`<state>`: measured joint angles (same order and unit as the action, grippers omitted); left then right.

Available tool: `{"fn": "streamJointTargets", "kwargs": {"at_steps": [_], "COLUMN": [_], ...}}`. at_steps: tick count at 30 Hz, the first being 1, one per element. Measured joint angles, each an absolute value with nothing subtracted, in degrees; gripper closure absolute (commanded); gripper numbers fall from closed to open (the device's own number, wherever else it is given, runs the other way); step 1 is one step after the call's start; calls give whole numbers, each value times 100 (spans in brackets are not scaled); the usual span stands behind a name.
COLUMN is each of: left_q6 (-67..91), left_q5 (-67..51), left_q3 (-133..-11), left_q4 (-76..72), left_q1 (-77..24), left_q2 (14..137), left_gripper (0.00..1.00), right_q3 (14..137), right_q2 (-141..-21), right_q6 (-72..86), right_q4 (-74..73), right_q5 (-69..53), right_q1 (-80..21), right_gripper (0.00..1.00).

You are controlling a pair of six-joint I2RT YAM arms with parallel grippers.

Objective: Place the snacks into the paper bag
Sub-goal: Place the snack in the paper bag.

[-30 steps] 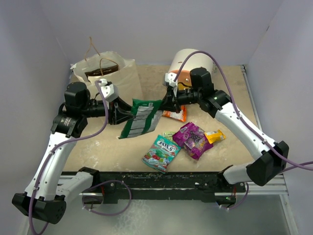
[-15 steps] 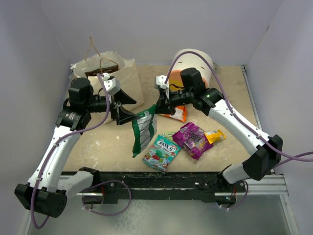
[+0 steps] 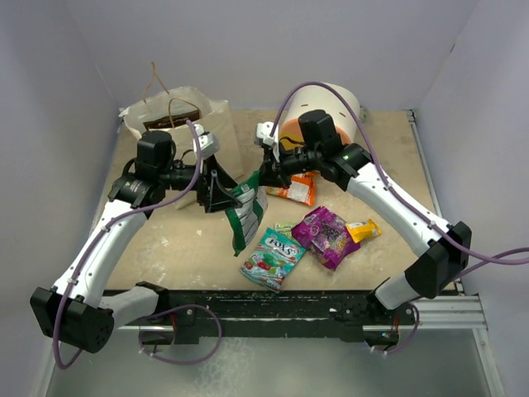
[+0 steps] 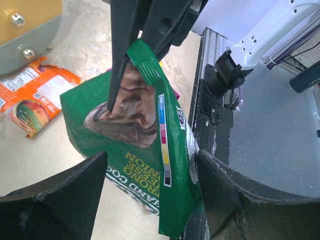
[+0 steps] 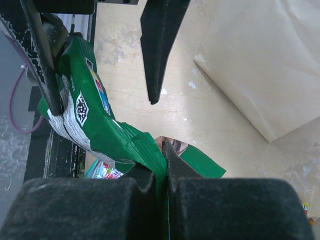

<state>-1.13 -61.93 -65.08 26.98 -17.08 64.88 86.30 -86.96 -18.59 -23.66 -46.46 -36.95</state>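
Observation:
The green-white packet's top edge is held by my right gripper away from the paper bag, so next my left gripper takes the packet's lower half and carries it there.
A green-white snack packet hangs upright above the table, and my right gripper is shut on its top edge. My left gripper is open, its two fingers either side of the packet's lower half; one finger is close against the packet's edge. The cream paper bag lies at the back left with a brown packet in its mouth. On the table lie an orange packet, a teal candy packet, a purple packet and a small yellow-orange packet.
A round white and orange canister stands at the back behind my right arm. The black rail runs along the table's near edge. Purple walls close in the left, back and right sides.
My left gripper has opened and let go of the green-white packet. The packet has swung from being held between both grippers to hanging from my right gripper. Both grippers moved closer together.

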Motion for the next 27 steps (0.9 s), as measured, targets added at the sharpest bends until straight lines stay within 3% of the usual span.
{"fn": "streamJointTargets", "kwargs": {"at_steps": [7, 10, 16, 18, 27], "left_q6": [-110, -220, -784, -1013, -2010], "left_q5": [-6160, -6154, -5994, -5929, -5784], "left_q3": [-6508, -6508, -6517, -6549, -7229], "left_q4": [2869, 2910, 3323, 3548, 4659], "left_q1": [-1778, -1778, -1712, -1616, -1068], "left_q2": [6482, 6420, 6047, 5927, 5570], "left_gripper": [78, 100, 100, 100, 100], "right_q3": [8656, 8656, 8656, 8656, 8656], "right_q2": [-8742, -8779, -8774, -8770, -8547], "right_q6": [-1839, -1837, -1850, -1876, -2134], "right_q4": [-2368, -2368, -2370, -2377, -2541], "right_q5": [-4480, -4449, -4475, -4495, -4576], "right_q1": [-3752, -3750, -3752, -3756, -3717], "right_gripper": [100, 91, 56, 39, 11]}}
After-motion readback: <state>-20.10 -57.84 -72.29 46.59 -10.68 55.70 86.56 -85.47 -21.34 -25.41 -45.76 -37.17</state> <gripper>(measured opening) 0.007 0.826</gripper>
